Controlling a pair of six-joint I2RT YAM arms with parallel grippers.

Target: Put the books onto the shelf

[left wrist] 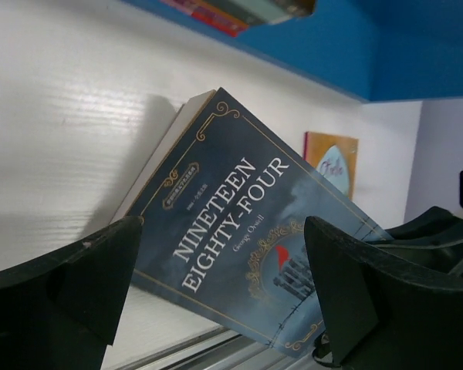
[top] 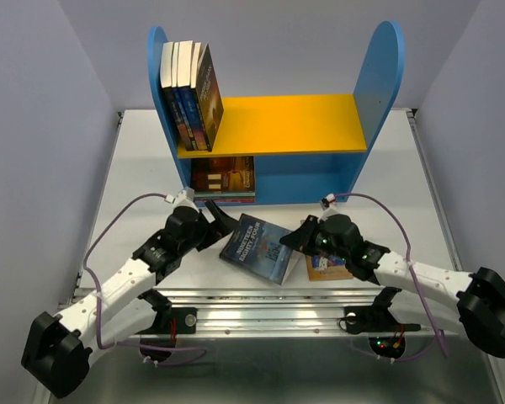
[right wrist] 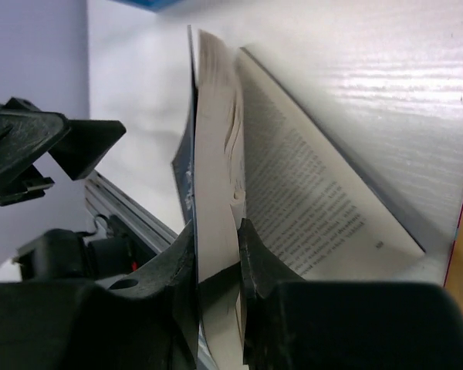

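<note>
The rest of the book is fanning open while my right gripper pinches only the front cover and a block of pages [right wrist: 217, 146], so my left gripper should take the book by its spine [top: 235, 263].
A dark blue book [top: 257, 247], titled Nineteen Eighty-Four [left wrist: 239, 223], is tilted up off the table in front of the shelf [top: 273, 124]. My right gripper [top: 293, 238] is shut on its right edge, pinching the front cover and a block of pages [right wrist: 216, 247]; the remaining pages [right wrist: 309, 193] fan open toward the table. My left gripper [top: 219, 220] stands open just left of the book, its fingers [left wrist: 85, 285] wide apart and off the cover. An orange-brown book [top: 326, 268] lies flat beneath my right arm. Several books [top: 189, 94] stand on the yellow board's left end.
More books [top: 223, 178] lie stacked in the blue lower compartment's left half. A metal rail [top: 269, 310] runs along the table's near edge behind the arms. The orange-brown book [left wrist: 332, 160] also shows beyond the blue one in the left wrist view.
</note>
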